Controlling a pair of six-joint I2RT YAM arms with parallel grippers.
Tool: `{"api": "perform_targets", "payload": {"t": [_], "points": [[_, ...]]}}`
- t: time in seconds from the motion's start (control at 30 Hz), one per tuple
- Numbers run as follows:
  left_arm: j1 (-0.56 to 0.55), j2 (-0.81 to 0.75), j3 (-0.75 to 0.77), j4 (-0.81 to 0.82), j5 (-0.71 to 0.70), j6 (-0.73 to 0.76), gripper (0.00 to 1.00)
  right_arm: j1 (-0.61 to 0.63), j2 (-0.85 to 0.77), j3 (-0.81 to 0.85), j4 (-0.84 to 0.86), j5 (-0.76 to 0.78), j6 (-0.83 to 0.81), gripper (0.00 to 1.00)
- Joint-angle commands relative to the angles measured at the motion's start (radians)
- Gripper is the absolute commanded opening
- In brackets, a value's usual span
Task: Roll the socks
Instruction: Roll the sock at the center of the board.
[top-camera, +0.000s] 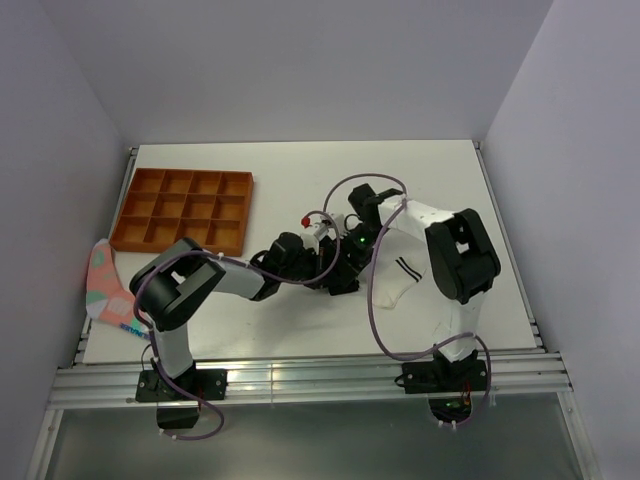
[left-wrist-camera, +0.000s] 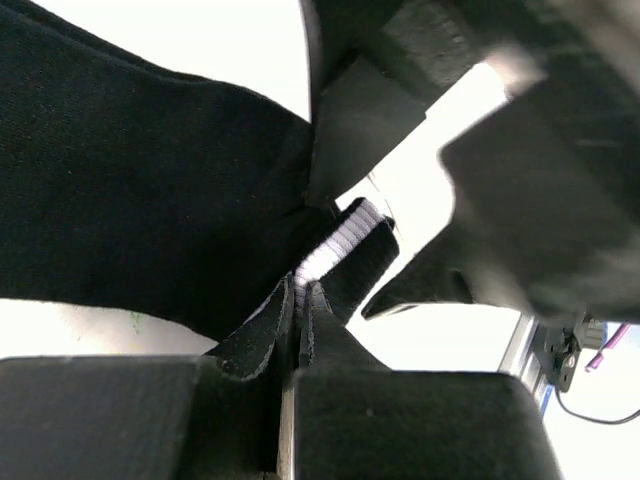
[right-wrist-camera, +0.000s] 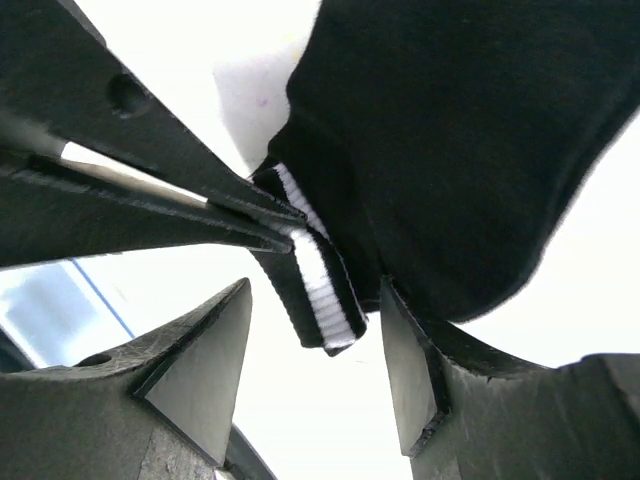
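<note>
The white-striped cuff (right-wrist-camera: 318, 282) hangs at a slant from the robot's left gripper, so the robot's right gripper should move back until the cuff is flat and then pinch the cuff's end (right-wrist-camera: 338, 336).
The black sock (left-wrist-camera: 130, 190) lies bunched in the middle of the table, with its white-striped cuff (right-wrist-camera: 320, 285) lifted. My left gripper (left-wrist-camera: 300, 287) is shut on that cuff, its thin fingers (right-wrist-camera: 150, 205) reaching in from the left in the right wrist view. My right gripper (right-wrist-camera: 315, 290) stands open around the hanging cuff end, one finger on each side and neither pressing it. From above, both grippers, left (top-camera: 322, 268) and right (top-camera: 348, 262), meet over the black sock (top-camera: 345, 283). The white sock (top-camera: 398, 282) with two black stripes lies flat just to their right.
An orange compartment tray (top-camera: 185, 210) sits at the back left of the table. A pink fabric piece with teal patches (top-camera: 104, 285) hangs at the table's left edge. Walls close in the left, back and right sides.
</note>
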Motion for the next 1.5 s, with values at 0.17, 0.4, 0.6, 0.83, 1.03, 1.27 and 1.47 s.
{"api": "perform_targets", "payload": {"t": [0.17, 0.4, 0.6, 0.83, 1.03, 1.27, 1.47], "points": [[-0.004, 0.073, 0.024, -0.183, -0.037, -0.031, 0.00, -0.078, -0.165, -0.080, 0.116, 0.054, 0.068, 0.63], [0.002, 0.087, 0.057, -0.272, -0.016, -0.033, 0.00, -0.167, -0.223, -0.132, 0.171, 0.068, 0.059, 0.63], [0.085, 0.082, 0.039, -0.319, 0.113, -0.031, 0.00, -0.178, -0.329, -0.224, 0.248, 0.091, -0.018, 0.62], [0.108, 0.108, 0.102, -0.464, 0.174, 0.000, 0.00, -0.158, -0.432, -0.325, 0.313, 0.078, -0.133, 0.61], [0.116, 0.099, 0.146, -0.589, 0.205, 0.042, 0.00, -0.065, -0.537, -0.432, 0.415, 0.151, -0.202, 0.61], [0.118, 0.097, 0.179, -0.686, 0.202, 0.075, 0.00, 0.090, -0.584, -0.508, 0.514, 0.224, -0.276, 0.62], [0.116, 0.094, 0.186, -0.726, 0.216, 0.096, 0.00, 0.172, -0.581, -0.538, 0.564, 0.275, -0.343, 0.63]]}}
